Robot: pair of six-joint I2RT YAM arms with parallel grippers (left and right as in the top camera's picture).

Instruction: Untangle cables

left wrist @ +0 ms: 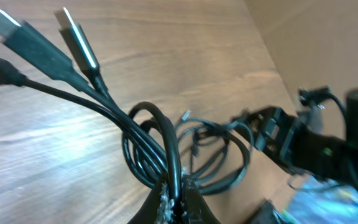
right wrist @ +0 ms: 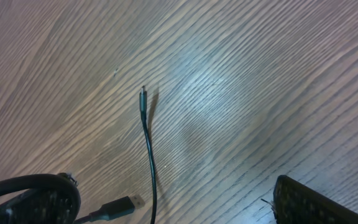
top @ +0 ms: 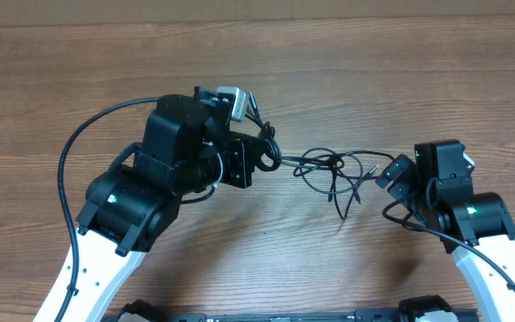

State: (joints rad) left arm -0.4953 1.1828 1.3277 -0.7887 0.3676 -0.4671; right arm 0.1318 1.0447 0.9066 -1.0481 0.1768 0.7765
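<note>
The cables' loops bunch [top: 271,148] next to the robot's left gripper, away from its open right gripper, so the robot should bring them toward the robot's right gripper for it to take.
The cables [top: 331,170] are thin black cords knotted in loose loops at the table's middle. My left gripper [top: 268,154] is shut on a bunch of strands at the tangle's left end. In the left wrist view the fingers [left wrist: 166,200] pinch a cord, the loops [left wrist: 148,146] bulge just beyond them, and three plug ends [left wrist: 33,42] stick up at the top left. My right gripper [top: 388,174] stands open at the tangle's right edge. Between its fingers [right wrist: 42,198] lie a thin strand with a small plug tip [right wrist: 143,98] and a USB plug [right wrist: 120,206], neither touched.
The wooden table [top: 347,72] stretches bare beyond the arms. A thick black arm wire [top: 71,148] arcs out at the left of my left arm. The right arm [left wrist: 328,149] shows at the right of the left wrist view.
</note>
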